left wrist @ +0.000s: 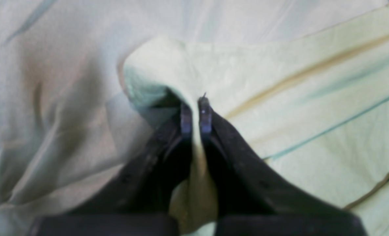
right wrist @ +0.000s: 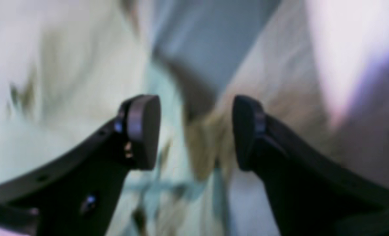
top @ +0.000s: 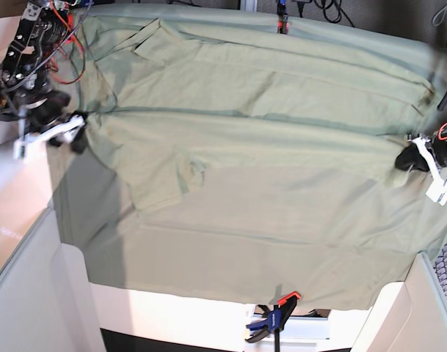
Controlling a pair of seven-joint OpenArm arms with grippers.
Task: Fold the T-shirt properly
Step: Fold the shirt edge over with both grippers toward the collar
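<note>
My gripper will lift and fold. The loose flap (top: pixel 158 183) sticks out from the T-shirt's far side (top: pixel 282 155), so the flap will trail back into a long strip of the T-shirt as this happens.
The pale sage-green T-shirt (top: pixel 267 95) lies spread across the table from left to right, with a small fold (top: pixel 188 170) near the middle. My left gripper (top: pixel 401 163) is at the shirt's right edge. In the left wrist view it (left wrist: pixel 195 113) is shut on a raised pinch of the shirt's fabric (left wrist: pixel 279 98). My right gripper (top: pixel 78 129) is at the shirt's left edge. In the blurred right wrist view it (right wrist: pixel 194 131) is open, with pale fabric (right wrist: pixel 66 82) below it and nothing between the fingers.
A larger green cloth (top: pixel 245 257) covers the table under the shirt and also shows in the left wrist view (left wrist: pixel 50 114). A blue-and-orange clamp (top: pixel 271 319) pins it at the front edge and a red clamp (top: pixel 282 26) at the back. Table edges lie close to both grippers.
</note>
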